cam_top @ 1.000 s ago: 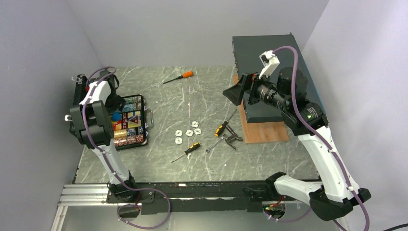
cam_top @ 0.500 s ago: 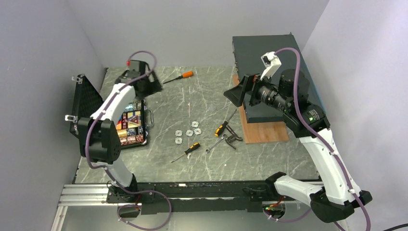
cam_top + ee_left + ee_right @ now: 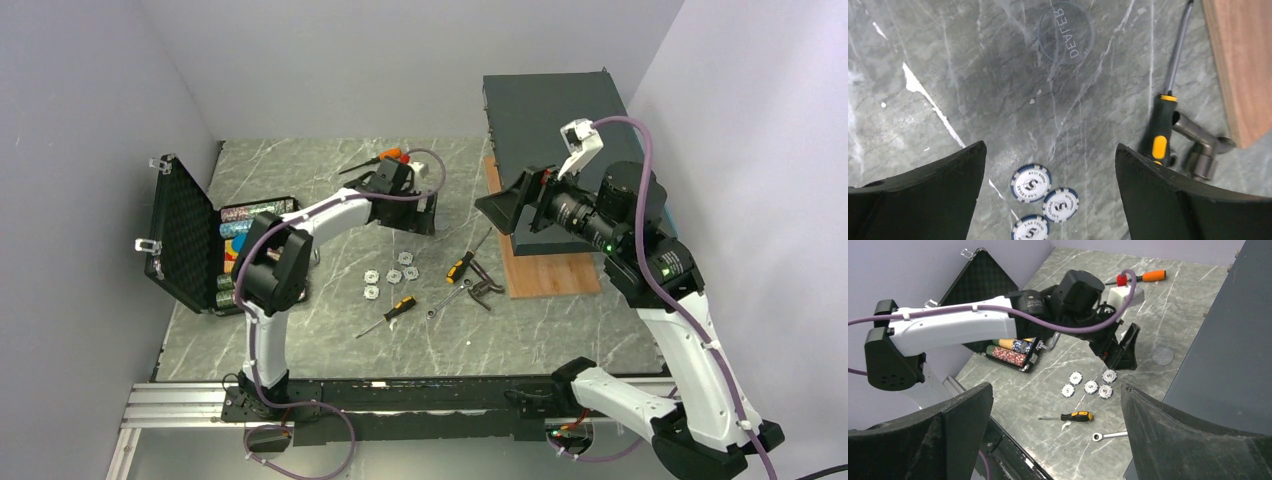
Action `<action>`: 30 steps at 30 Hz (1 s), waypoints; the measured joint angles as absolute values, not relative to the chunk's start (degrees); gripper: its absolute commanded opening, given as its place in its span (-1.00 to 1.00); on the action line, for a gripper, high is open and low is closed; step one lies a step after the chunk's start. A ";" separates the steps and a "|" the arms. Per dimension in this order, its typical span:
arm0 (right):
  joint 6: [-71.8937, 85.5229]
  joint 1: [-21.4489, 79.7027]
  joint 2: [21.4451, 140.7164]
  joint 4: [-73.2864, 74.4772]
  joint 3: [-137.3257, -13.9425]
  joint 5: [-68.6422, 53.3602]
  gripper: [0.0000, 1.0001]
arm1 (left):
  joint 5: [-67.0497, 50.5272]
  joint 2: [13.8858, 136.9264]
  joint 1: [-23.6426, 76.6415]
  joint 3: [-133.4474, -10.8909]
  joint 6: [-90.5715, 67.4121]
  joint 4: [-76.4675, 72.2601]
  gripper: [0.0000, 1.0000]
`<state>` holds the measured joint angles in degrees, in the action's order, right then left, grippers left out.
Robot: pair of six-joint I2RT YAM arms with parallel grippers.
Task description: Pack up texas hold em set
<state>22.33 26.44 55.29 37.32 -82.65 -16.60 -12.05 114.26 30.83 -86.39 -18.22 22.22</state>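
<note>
The clear DEALER disc (image 3: 1066, 32) lies apart from its neighbours, in line with my left gripper's open fingers. I should keep reaching until the fingers are on both sides of its rim (image 3: 1039, 33).
The black case (image 3: 182, 232) stands open at the left, foam lid upright, with rows of multicoloured chips (image 3: 245, 215) inside; it also shows in the right wrist view (image 3: 1013, 347). Several loose blue-and-white "5" chips (image 3: 392, 275) lie mid-table and show in the left wrist view (image 3: 1031, 183) and the right wrist view (image 3: 1090, 386). A clear "DEALER" disc (image 3: 1066, 32) lies further out. My left gripper (image 3: 408, 212) is open and empty, hovering just beyond the loose chips (image 3: 1048, 152). My right gripper (image 3: 503, 205) is open and empty, raised at the right (image 3: 1055, 395).
A large dark flat box (image 3: 555, 110) rests on a wooden board (image 3: 545, 272) at the right. An orange-handled screwdriver (image 3: 388, 155) lies at the back. Two yellow-handled screwdrivers (image 3: 400, 305) (image 3: 460, 265), a ratchet wrench (image 3: 1108, 435) and sockets (image 3: 483, 288) lie near the chips.
My left arm has swung from over the case rightward to the middle of the table above the loose chips. My right arm has shifted slightly right.
</note>
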 measured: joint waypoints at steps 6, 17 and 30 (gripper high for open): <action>22.06 26.44 54.52 37.39 -82.30 -16.56 1.00 | -2.37 120.36 35.20 -91.39 -16.99 22.13 0.99; 21.82 26.44 53.93 37.41 -81.58 -16.34 1.00 | 3.03 131.15 38.02 -104.84 -17.85 26.83 0.98; 21.06 26.44 53.10 37.47 -80.82 -15.27 1.00 | 10.90 137.64 39.66 -115.55 -19.90 32.91 0.57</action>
